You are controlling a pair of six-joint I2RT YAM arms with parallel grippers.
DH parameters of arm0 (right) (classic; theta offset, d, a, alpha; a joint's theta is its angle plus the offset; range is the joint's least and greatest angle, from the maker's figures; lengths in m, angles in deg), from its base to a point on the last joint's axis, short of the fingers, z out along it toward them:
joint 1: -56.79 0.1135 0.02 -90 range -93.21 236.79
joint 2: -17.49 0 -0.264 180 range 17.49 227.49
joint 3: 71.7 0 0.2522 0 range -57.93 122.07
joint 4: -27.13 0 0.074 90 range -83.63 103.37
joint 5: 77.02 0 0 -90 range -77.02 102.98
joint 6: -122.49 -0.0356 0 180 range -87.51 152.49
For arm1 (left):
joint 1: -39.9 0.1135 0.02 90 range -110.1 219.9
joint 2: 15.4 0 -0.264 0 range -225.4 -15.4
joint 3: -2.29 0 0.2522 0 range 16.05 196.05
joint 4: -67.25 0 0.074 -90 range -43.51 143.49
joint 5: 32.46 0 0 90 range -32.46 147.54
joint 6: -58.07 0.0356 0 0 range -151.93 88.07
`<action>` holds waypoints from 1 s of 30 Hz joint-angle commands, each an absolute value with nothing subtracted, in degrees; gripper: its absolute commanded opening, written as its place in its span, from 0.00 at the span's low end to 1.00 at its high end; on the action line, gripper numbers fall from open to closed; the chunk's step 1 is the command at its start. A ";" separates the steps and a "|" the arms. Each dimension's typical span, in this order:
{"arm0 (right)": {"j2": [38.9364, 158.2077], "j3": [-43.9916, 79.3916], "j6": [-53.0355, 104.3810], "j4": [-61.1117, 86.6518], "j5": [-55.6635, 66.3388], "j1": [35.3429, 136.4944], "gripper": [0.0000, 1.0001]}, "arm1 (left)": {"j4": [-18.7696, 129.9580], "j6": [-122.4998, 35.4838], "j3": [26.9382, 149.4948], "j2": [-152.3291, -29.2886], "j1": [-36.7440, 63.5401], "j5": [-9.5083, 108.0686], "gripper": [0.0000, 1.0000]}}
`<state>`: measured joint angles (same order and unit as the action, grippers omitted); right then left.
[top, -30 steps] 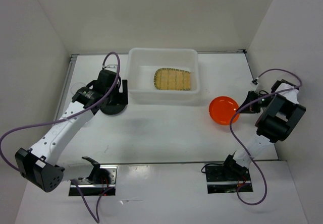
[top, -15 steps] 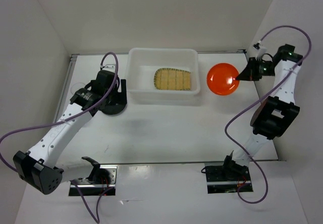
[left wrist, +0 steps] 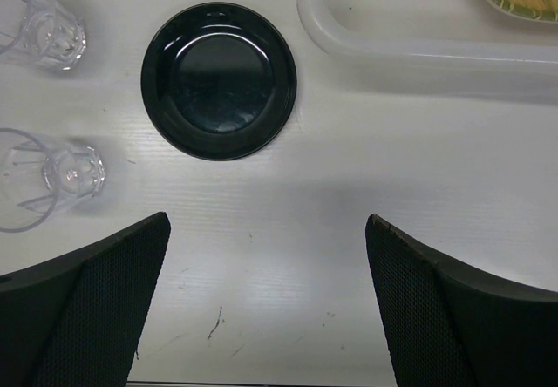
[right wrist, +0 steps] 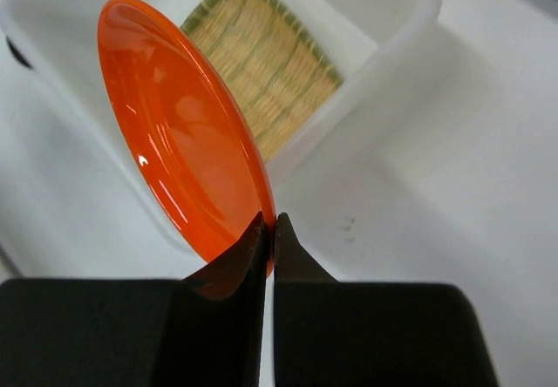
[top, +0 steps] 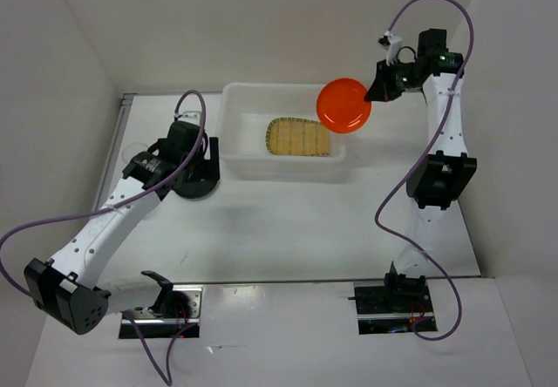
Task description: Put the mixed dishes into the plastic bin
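The orange plate is above the bin's edge and the bamboo tray is lying flat inside the bin. My right gripper should keep going over the tray and let go there.
My right gripper is shut on the rim of the orange plate and holds it in the air over the right end of the plastic bin; the right wrist view shows the plate tilted above the bin. The bamboo tray lies inside the bin and shows in the right wrist view. My left gripper is open and empty above the table. The black plate lies ahead of it, left of the bin. Two clear cups stand left of the black plate.
White walls close in the table on the left, back and right. The left arm reaches across the left side of the table. A purple cable hangs from the raised right arm.
My right arm has lifted the orange plate from the table at the right and carried it up and left, over the bin's right end. The left arm has barely moved.
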<state>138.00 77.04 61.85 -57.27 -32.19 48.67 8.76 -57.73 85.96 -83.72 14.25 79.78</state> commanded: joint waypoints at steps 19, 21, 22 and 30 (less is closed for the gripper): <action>164.70 103.87 53.23 -45.35 -15.59 68.83 0.00 | 8.05 -57.50 87.94 -87.82 14.67 81.80 0.99; 166.46 103.87 53.23 -45.35 -15.59 68.83 0.00 | 7.52 -57.50 87.94 -87.82 14.67 82.33 0.99; 167.16 103.87 53.75 -45.35 -14.11 68.83 0.00 | 7.52 -57.50 87.94 -88.35 14.67 82.33 0.99; 170.68 103.87 54.28 -45.26 -10.76 68.83 0.00 | 7.52 -57.50 88.47 -89.49 14.67 82.33 0.99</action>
<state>170.57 101.17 54.16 -48.02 -13.00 69.02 7.58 -57.62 86.20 -89.51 14.36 81.31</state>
